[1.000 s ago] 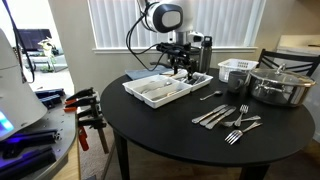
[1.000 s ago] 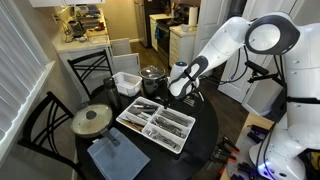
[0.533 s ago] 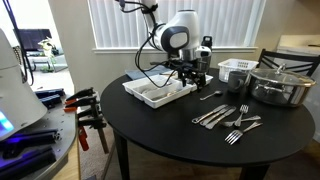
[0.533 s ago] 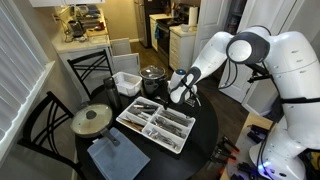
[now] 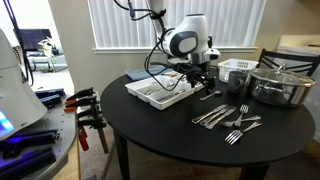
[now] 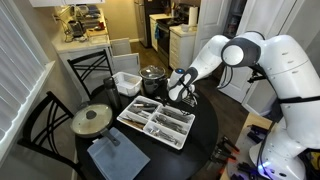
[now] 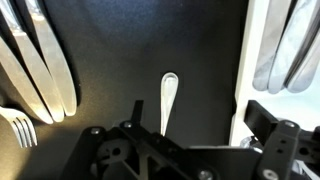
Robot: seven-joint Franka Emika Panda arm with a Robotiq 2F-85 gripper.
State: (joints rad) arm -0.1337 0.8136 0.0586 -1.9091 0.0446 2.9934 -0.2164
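My gripper needs to move clear of the tray before it goes down around the lone silver utensil [image 7: 168,100], because one of its fingers hangs over the white cutlery tray's edge [image 7: 242,100].
My gripper [image 7: 180,138] is open and empty, its two dark fingers spread wide over the black table. A single silver utensil [image 7: 168,100] lies on the table between the fingers, handle end pointing away; its near end is hidden under the gripper body. In both exterior views the gripper [image 5: 205,84] [image 6: 185,96] hovers low just beside the white cutlery tray [image 5: 150,97] [image 6: 135,128], above that lone utensil [image 5: 211,95]. The tray's edge [image 7: 240,95] runs along the right of the wrist view, with knives [image 7: 290,50] inside it.
Several knives [image 7: 40,60] and forks lie in a loose pile [image 5: 230,118]. A steel pot [image 5: 280,86] [image 6: 152,75] and a white basket [image 5: 238,69] [image 6: 127,83] stand behind. A pot lid [image 6: 92,120] and a blue cloth [image 6: 112,157] lie beyond the tray.
The arm has swung from over the tray toward the pile side and come down over the lone utensil. The jaws stayed open; nothing on the table moved.
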